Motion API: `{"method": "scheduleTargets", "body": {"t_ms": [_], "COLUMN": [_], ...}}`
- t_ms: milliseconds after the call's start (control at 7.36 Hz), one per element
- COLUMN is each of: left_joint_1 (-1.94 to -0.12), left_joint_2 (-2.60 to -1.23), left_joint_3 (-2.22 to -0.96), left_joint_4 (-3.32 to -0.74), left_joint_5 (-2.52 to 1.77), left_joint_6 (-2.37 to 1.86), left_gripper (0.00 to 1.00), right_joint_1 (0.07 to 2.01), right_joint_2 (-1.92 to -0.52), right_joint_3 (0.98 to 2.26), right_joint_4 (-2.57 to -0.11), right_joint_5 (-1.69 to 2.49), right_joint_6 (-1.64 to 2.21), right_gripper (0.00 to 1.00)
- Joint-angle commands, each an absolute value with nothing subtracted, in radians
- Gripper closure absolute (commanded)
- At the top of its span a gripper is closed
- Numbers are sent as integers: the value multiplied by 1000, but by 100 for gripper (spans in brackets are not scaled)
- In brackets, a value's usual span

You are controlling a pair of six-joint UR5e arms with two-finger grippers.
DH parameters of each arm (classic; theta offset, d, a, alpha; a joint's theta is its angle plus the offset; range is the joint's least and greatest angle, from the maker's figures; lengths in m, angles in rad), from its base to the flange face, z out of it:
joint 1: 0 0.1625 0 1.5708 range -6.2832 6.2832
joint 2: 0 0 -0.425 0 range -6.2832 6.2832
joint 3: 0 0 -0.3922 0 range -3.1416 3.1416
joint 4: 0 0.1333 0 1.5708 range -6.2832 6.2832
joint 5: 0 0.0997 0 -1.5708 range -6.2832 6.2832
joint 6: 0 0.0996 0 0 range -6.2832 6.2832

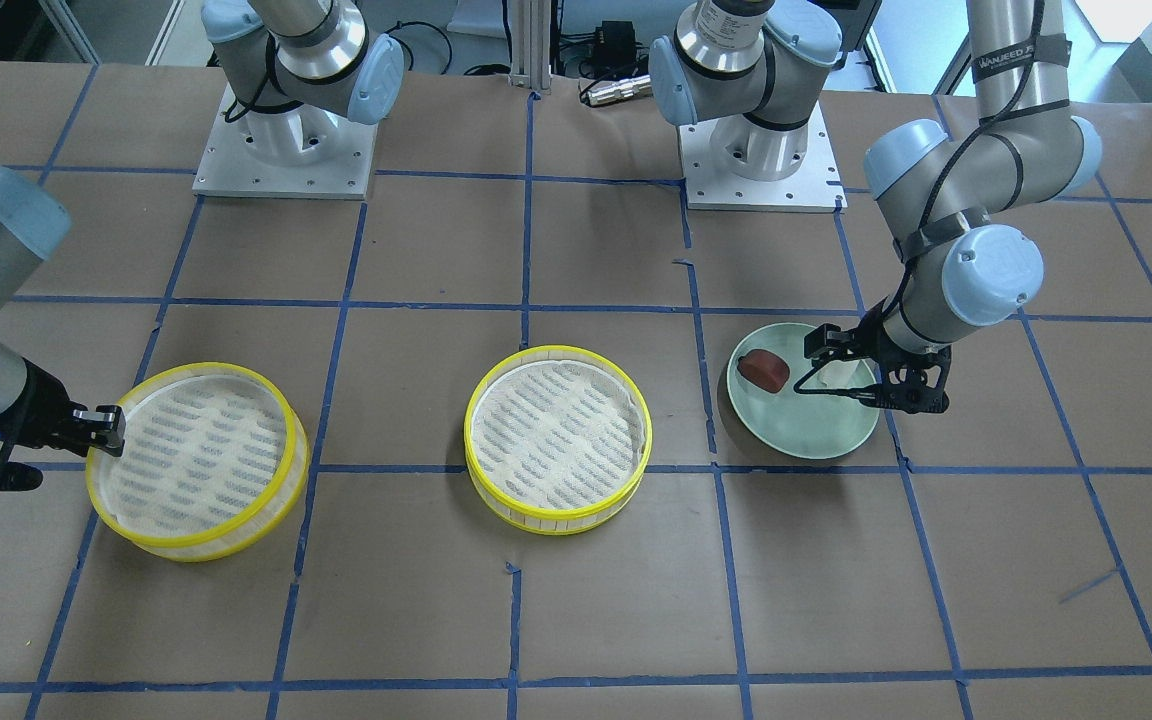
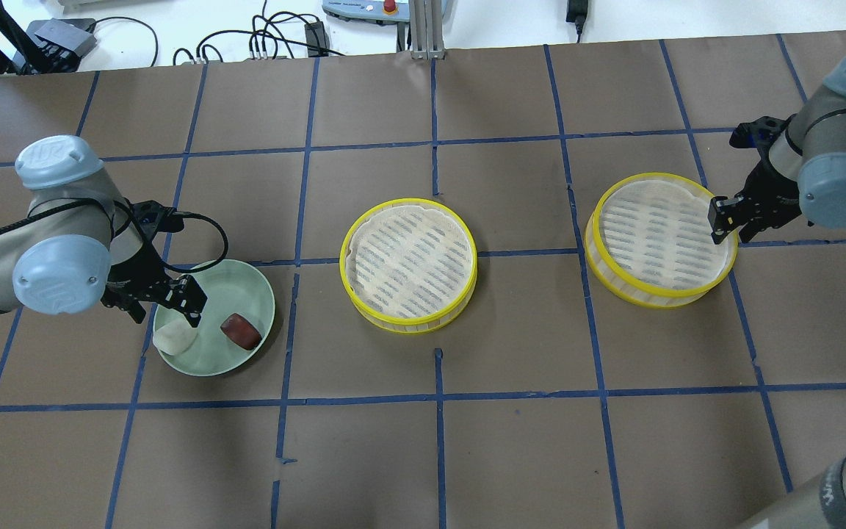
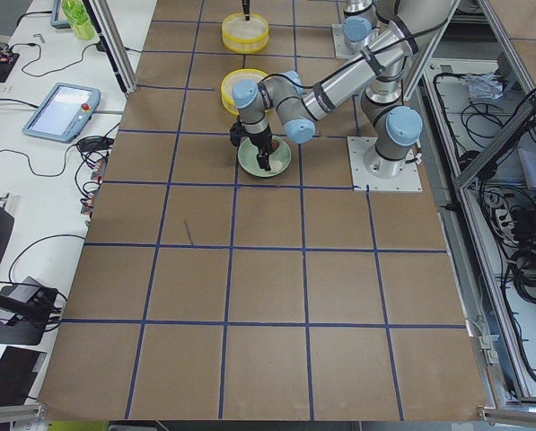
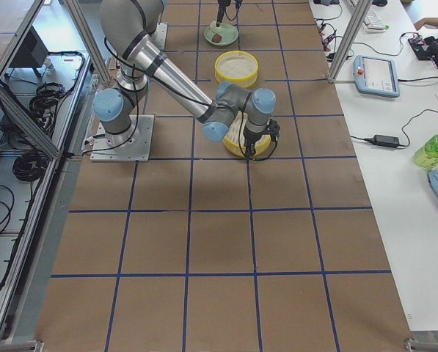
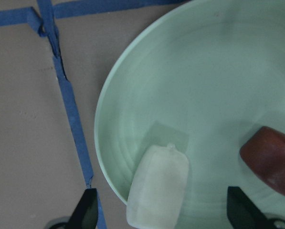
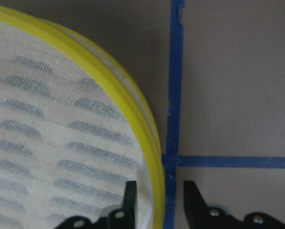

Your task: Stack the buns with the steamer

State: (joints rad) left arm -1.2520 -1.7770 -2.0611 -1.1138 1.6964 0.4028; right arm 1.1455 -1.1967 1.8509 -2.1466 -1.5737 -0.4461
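Note:
My gripper will make the white bun squash and bulge around its fingers when it lifts the bun, because the bun has puffy sides and a small pinched nub.
A white blocky bun and a dark reddish-brown oval bun lie on a pale green plate. My left gripper is open, low over the plate, its fingers either side of the white bun; the brown bun lies to one side. One steamer basket sits at the table's middle. The other basket sits to the right. My right gripper is half open and closing, with its fingers straddling that basket's yellow rim, one inside and one outside.
The two arm bases stand at the robot's side of the table. Blue tape lines grid the brown tabletop. Cables and a power brick lie beyond the far edge.

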Motion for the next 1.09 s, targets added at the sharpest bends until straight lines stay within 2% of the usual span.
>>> {"method": "scheduleTargets", "body": {"t_ms": [0, 136, 272, 679, 951], "left_joint_1": [-1252, -1252, -1252, -1261, -1293], "left_joint_2": [-1784, -1783, -1781, -1750, -1611], "left_joint_3": [-2063, -2066, -2068, -2057, -1995], "left_joint_4": [-1104, -1108, -1114, -1106, -1135], "left_joint_5": [1700, 1703, 1704, 1689, 1593], "left_joint_6": [403, 411, 411, 405, 381], "left_gripper": [44, 82, 96, 100, 100], "right_joint_1": [1141, 1140, 1140, 1138, 1140], "right_joint_2": [-1197, -1207, -1224, -1345, -1410], "right_joint_3": [1848, 1842, 1812, 1607, 1568], "right_joint_4": [-2148, -2135, -2106, -1701, -1585], "right_joint_5": [-1580, -1585, -1585, -1586, -1589], "right_joint_6": [-446, -446, -446, -448, -446], "right_gripper": [95, 95, 95, 95, 96]}}
